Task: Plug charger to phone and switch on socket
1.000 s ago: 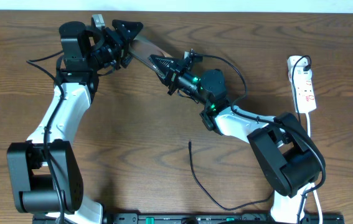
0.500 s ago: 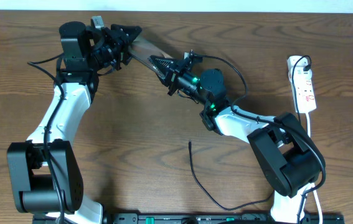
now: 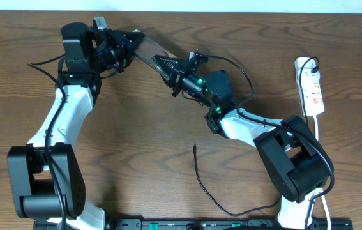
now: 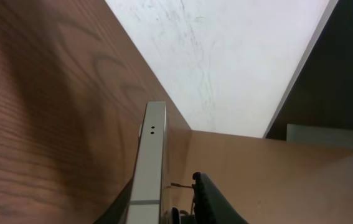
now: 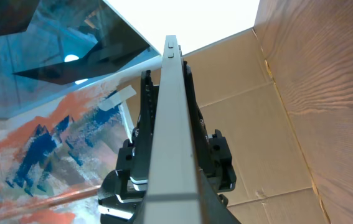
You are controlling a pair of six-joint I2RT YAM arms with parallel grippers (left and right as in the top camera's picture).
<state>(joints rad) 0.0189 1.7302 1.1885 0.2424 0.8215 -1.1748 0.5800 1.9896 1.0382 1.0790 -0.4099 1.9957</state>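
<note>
My right gripper covers the phone's near end (image 3: 159, 71) while my left gripper has the phone's far end, so next my right gripper opens and goes to the charger's tip (image 3: 195, 146).
The phone (image 3: 149, 50) hangs in the air over the table's far edge, bridging my two grippers. My right gripper (image 3: 163, 64) is shut on its near end, and the right wrist view shows its silver edge (image 5: 173, 124) running up between the jaws. My left gripper (image 3: 133, 38) has closed in on the far end; in the left wrist view the phone's edge (image 4: 151, 155) lies against one finger, with the other fingertip (image 4: 204, 186) just beside it. The charger (image 3: 198, 176), a thin black cable, lies loose on the table. The white socket (image 3: 311, 86) lies at the far right.
A black cord and a black plug (image 3: 315, 69) sit at the socket's far end. The right arm's base (image 3: 292, 163) stands beside the charger cable. A cardboard sheet (image 4: 301, 174) and a pale wall (image 4: 226, 62) lie beyond the table's far edge.
My left gripper's jaws have drawn together from wide open onto the phone's far end. The right gripper, phone and charger have stayed where they were.
</note>
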